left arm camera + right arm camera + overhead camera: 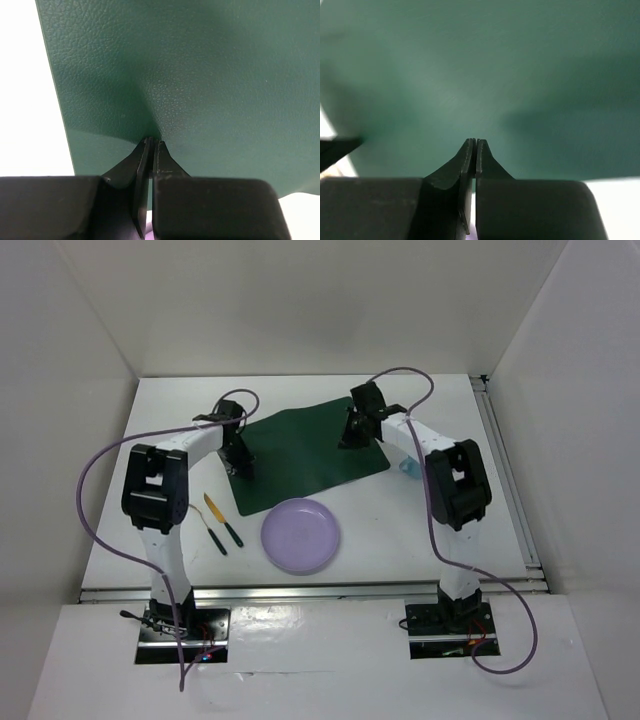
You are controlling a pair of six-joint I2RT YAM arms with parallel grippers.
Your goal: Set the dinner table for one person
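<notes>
The placemat lies at a slant, and its corner (244, 510) by the cutlery is too close to the front of the table. Next, my left gripper slides that placemat end (252, 484) outward until the placemat lies straight.
The dinner table (400, 530) is the white tabletop. A dark green placemat (305, 455) lies skewed on its far middle. My left gripper (240, 464) is shut on the placemat near its left edge; in the left wrist view the mat (200, 75) lies flat where the fingertips press on it. My right gripper (352, 436) is shut above the mat's right part; its wrist view shows the gripper (476, 141) closed above the green mat (485, 65). A lilac plate (301, 535) sits on the table near the mat's front edge.
Two pieces of cutlery (222, 524) with black handles, one with a yellow blade, lie left of the plate. A pale blue object (411, 471) shows partly behind my right arm. White walls enclose the table on three sides.
</notes>
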